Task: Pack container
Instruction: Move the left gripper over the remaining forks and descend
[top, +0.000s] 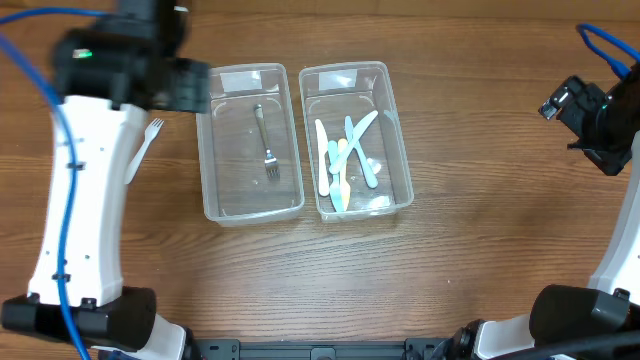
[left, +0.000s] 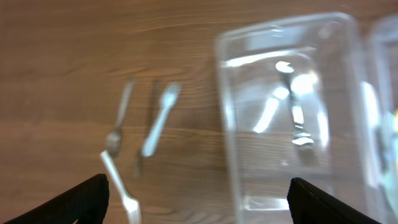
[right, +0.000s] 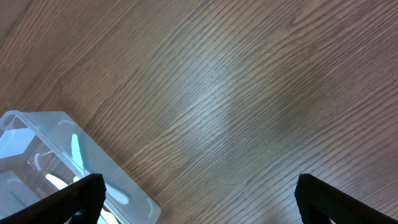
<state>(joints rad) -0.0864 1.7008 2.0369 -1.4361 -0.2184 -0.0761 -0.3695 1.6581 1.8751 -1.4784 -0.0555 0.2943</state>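
Open wood (top: 181, 133) lies between the white plastic fork's head (top: 153, 128) and the metal fork's container. My left gripper should keep moving toward that head until its fingers are on both sides of it.
Two clear plastic containers stand side by side. The left container (top: 213, 150) holds one metal fork (top: 267, 150). The right container (top: 400, 150) holds several pale blue and white plastic utensils (top: 345, 155). A white plastic fork (top: 143, 148) lies on the table left of the containers, partly under my left arm. In the left wrist view several loose forks (left: 152, 124) lie left of the left container (left: 227, 124), blurred. My left gripper (left: 198, 199) is open and empty above the table beside that container. My right gripper (right: 199, 199) is open and empty over bare wood, right of the right container (right: 134, 190).
The wooden table (top: 480, 250) has open space in front of and right of the containers. My left arm (top: 90, 150) covers the table's left side. My right arm (top: 600, 120) sits at the far right edge.
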